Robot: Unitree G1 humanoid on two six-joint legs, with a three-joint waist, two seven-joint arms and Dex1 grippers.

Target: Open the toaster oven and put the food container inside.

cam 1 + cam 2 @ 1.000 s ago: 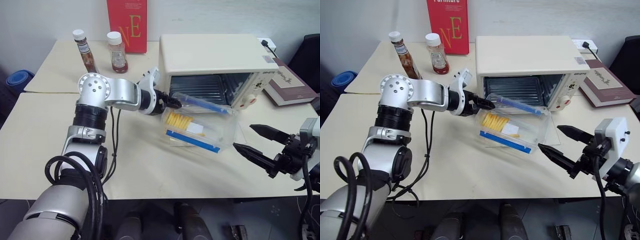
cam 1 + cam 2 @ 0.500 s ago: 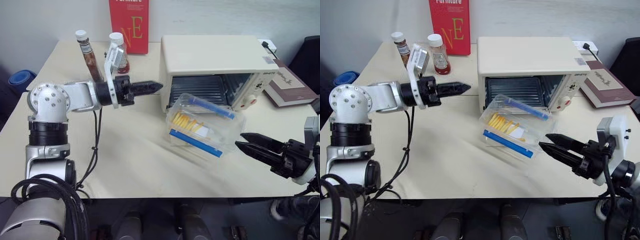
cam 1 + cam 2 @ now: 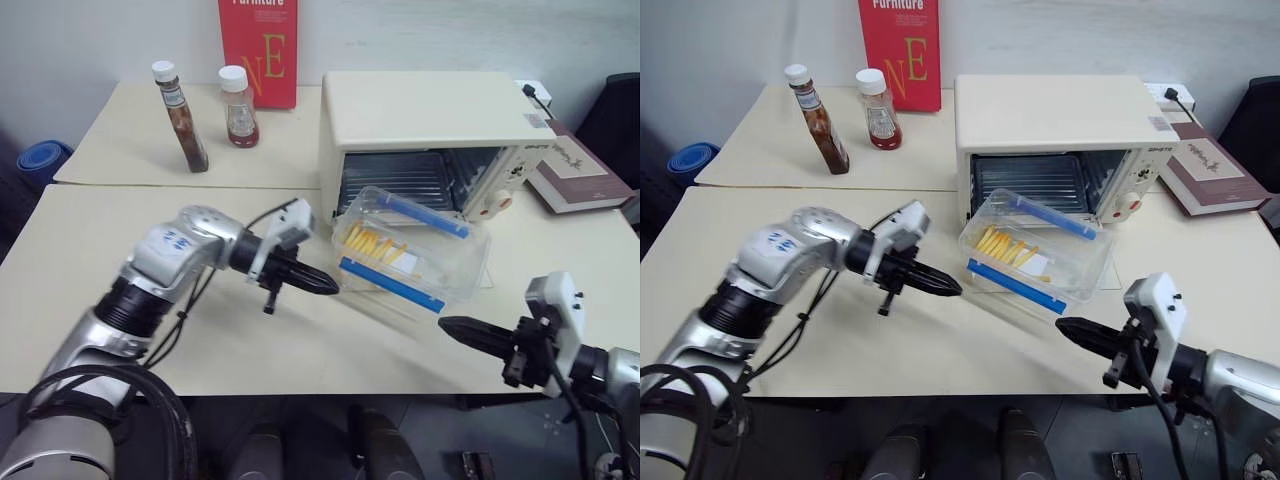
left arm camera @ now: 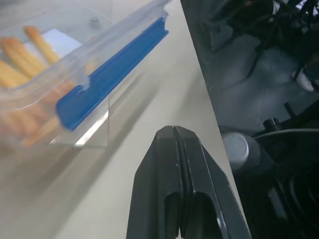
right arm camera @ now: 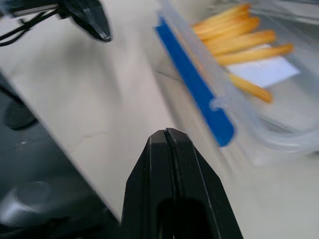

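The food container (image 3: 415,245) sits crooked and sticks out of the toaster oven. My right gripper should join my left gripper and push the near blue clip (image 3: 392,284) inward.
The cream toaster oven (image 3: 430,110) stands at the back right with its mouth open and the wire rack showing. The food container (image 3: 410,250), clear with blue clips and yellow sticks inside, lies tilted just in front of that opening, on what looks like the lowered glass door. My left gripper (image 3: 328,287) is shut and empty. It hangs low over the table, pointing at the container's left end, a short gap away. My right gripper (image 3: 448,326) is also shut and empty, near the table's front edge below the container's right end. The left wrist view shows the shut fingertips (image 4: 173,131) near a blue clip (image 4: 107,74).
Two sauce bottles (image 3: 180,115) (image 3: 237,105) and a red book (image 3: 256,50) stand at the back left. A brown book (image 3: 575,165) lies right of the oven. The table's front edge runs just under my right gripper.
My left gripper left the container's end, swung out to the left, then came down low beside it and shut. My right gripper shut and sank toward the table's front edge.
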